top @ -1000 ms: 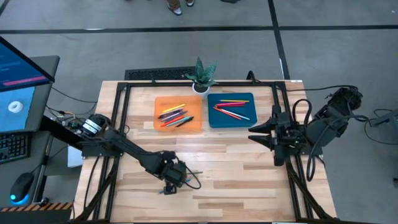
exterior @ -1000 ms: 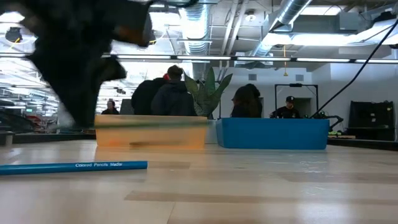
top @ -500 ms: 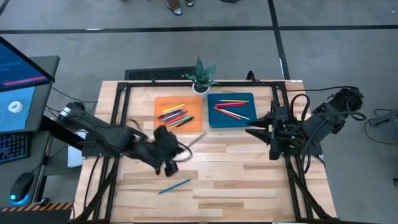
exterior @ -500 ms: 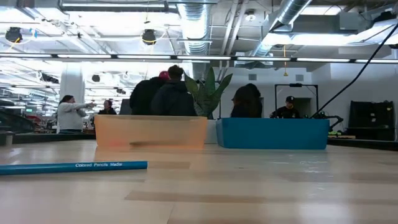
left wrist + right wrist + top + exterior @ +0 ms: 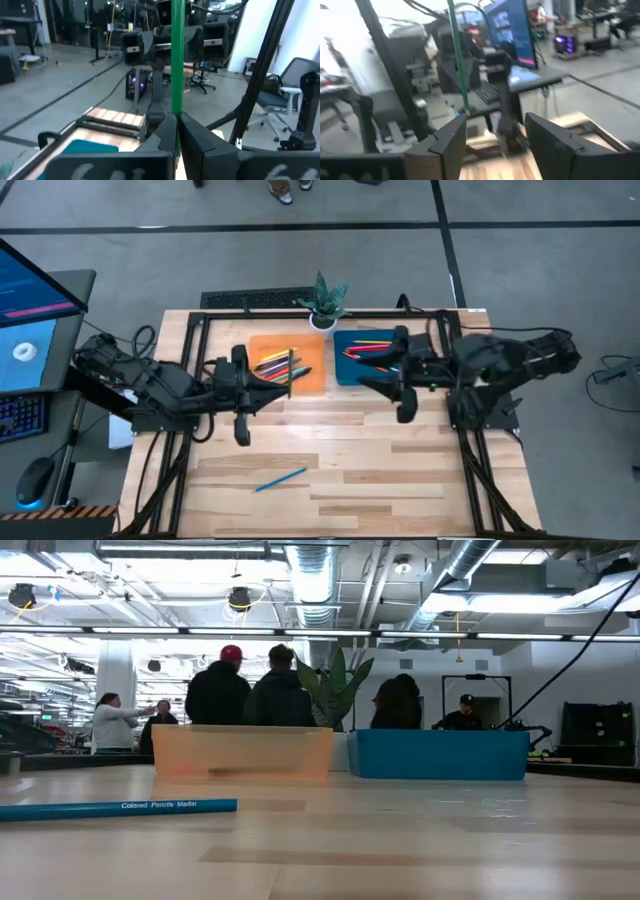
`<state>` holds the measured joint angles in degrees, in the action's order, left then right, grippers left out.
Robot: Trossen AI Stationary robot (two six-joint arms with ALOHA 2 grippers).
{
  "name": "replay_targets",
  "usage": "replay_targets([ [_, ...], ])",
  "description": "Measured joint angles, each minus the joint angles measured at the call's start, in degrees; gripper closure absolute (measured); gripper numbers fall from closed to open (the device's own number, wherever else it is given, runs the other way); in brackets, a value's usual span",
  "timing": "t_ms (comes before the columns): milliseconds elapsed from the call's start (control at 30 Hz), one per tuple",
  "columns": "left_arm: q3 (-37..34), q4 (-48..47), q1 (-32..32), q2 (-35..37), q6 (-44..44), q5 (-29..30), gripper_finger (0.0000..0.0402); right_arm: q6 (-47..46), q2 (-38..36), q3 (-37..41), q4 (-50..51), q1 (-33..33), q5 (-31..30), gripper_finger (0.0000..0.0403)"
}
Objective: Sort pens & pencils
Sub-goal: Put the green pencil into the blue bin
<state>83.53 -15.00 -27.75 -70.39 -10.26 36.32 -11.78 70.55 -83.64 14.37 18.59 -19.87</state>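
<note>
The green pencil (image 5: pixel 290 365) is standing in my left gripper, away from the blue tray, so next my right gripper grabs its free upper part (image 5: pixel 178 35) and brings it to the tray.
My left gripper (image 5: pixel 283 383) hovers level over the table just near of the orange tray (image 5: pixel 262 373), pointing toward the table's right, shut on a green pencil (image 5: pixel 176 55). My right gripper (image 5: pixel 370 383) faces it from the right, open, near the blue tray's (image 5: pixel 396 370) near edge; in its own wrist view (image 5: pixel 495 135) it holds nothing, and the green pencil (image 5: pixel 459 65) stands ahead of it. A blue pencil (image 5: pixel 280 479) lies flat on the table's near part, also in the low view (image 5: pixel 118 807). Several pens and pencils lie in each tray. My left gripper pinches the green pencil at its lower end (image 5: pixel 176 116) between the two fingers (image 5: pixel 166 131). The fingers come level from the table's left and lie across the pencil. The pencil is lifted clear and stands roughly upright above the fingers.
A small potted plant (image 5: pixel 325 302) stands at the far edge between the trays. Black frame rails (image 5: pixel 196 380) run along the table's left, right and far sides. Bare wood lies across the table's middle and near part. People (image 5: pixel 250 690) stand in the room beyond the trays.
My left gripper has risen from beside the blue pencil at the table's near part, swung toward the far edge and turned level, pointing right, carrying the green pencil clear of the table. My right gripper has moved toward the table's left, facing it. The blue pencil has stayed put.
</note>
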Motion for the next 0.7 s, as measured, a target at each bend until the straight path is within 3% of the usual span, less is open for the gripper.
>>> replay_targets([
  [200, 0.0, 1.9, 0.9, 0.0, 2.5, 0.3, 0.0401, 3.2, 5.9, -0.2, -9.6, -5.3, 6.9, 0.0173],
  [433, 0.0, 2.4, 2.9, -0.9, 2.9, 0.5, 0.0401, 4.7, 12.7, -7.4, -10.1, -9.6, 15.3, 0.0181],
  [700, -0.1, 4.4, 5.3, -4.1, 3.8, -1.1, 0.0401, 5.8, 16.0, -12.1, -10.1, -11.2, 18.6, 0.0182],
])
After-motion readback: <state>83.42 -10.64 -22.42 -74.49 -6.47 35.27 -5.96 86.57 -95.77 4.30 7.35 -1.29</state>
